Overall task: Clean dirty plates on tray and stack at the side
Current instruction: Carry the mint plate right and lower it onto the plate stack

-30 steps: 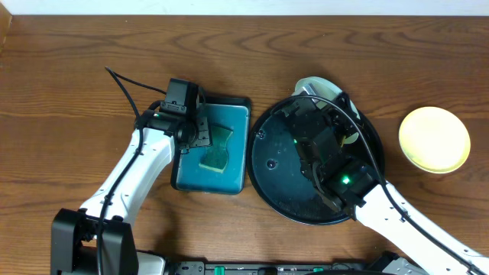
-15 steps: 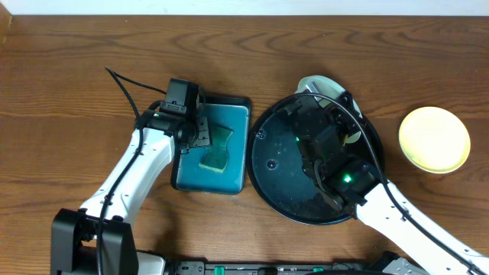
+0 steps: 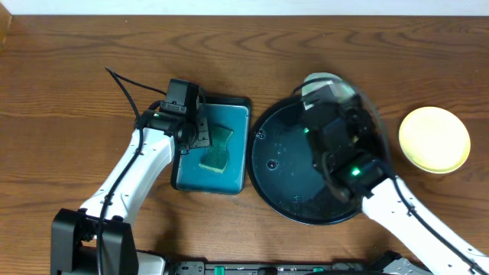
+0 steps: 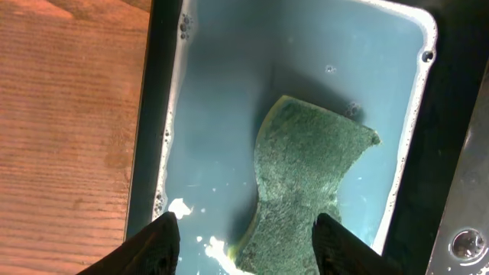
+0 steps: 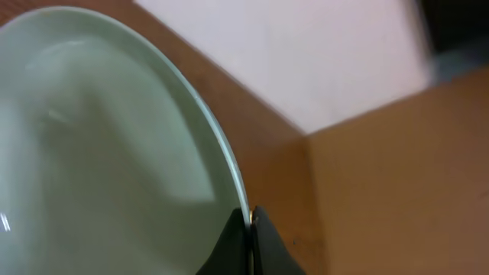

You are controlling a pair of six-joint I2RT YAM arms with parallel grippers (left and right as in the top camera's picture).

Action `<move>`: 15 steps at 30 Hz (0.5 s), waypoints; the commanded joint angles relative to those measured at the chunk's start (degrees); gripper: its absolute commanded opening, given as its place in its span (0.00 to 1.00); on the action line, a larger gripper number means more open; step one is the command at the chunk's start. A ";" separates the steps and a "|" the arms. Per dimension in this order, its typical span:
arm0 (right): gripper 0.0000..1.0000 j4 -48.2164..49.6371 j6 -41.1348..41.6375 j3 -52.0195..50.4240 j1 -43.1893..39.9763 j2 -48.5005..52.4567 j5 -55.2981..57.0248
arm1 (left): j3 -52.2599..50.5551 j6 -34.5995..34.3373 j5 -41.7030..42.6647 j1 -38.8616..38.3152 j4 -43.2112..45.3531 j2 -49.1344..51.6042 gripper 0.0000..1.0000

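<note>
I keep carrying the mint-white plate until it sits on the yellow one, because my right gripper is pinching the mint-white plate's rim and the yellow plate is clear.
My right gripper is shut on the rim of a pale mint-white plate and holds it lifted and tilted over the far edge of the large black tray. In the overhead view the plate pokes out beyond my right gripper. The yellow plate lies on the table to the right of the tray. My left gripper is open, low over the green sponge in the teal tray. No third plate shows.
The teal rectangular tray sits just left of the black tray. Water drops lie on the black tray's floor. A cable runs from the left arm across the table's left side.
My right gripper has lifted the mint-white plate and carried it right and toward the tray's far edge. The left arm has not moved.
</note>
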 commanded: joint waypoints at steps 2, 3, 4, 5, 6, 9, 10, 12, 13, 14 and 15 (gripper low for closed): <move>0.01 -4.48 22.38 0.81 -7.34 -0.66 -11.15 | -0.28 0.09 -0.68 0.24 -0.37 0.07 0.57; 0.01 -5.60 25.05 0.81 -9.25 -0.66 -13.25 | -0.28 0.09 -0.68 0.24 -0.42 0.07 0.57; 0.01 -6.54 27.28 0.81 -11.15 -0.66 -15.13 | -0.28 0.09 -0.68 0.24 -0.42 0.07 0.57; 0.01 -7.34 29.42 0.81 -13.05 -0.66 -17.07 | -0.28 0.11 -0.68 0.24 -0.42 0.07 0.57; 0.01 -8.37 31.87 0.81 -15.23 -0.66 -19.26 | -0.28 0.11 -0.68 0.24 -0.39 0.07 0.57; 0.01 -11.61 38.93 0.81 -20.98 -0.55 -24.46 | -0.28 0.09 -0.68 0.24 -0.42 0.09 0.57; 0.01 -12.50 40.76 0.81 -22.91 -0.55 -25.90 | -0.28 0.09 -0.68 0.24 -0.39 0.09 0.57; 0.01 -13.99 43.98 0.81 -26.86 -0.26 -28.74 | -0.28 0.09 -0.68 0.24 -0.39 0.09 0.57; 0.01 -14.69 45.24 0.81 -28.89 -0.07 -30.42 | -0.28 0.09 -0.68 0.24 -0.42 0.09 0.57; 0.01 -15.21 46.21 0.81 -30.97 0.24 -31.93 | -0.28 0.09 -0.68 0.24 -0.39 0.09 0.57; 0.01 -15.47 46.99 0.81 -33.09 0.52 -33.31 | -0.28 0.09 -0.68 0.24 -0.37 0.09 0.57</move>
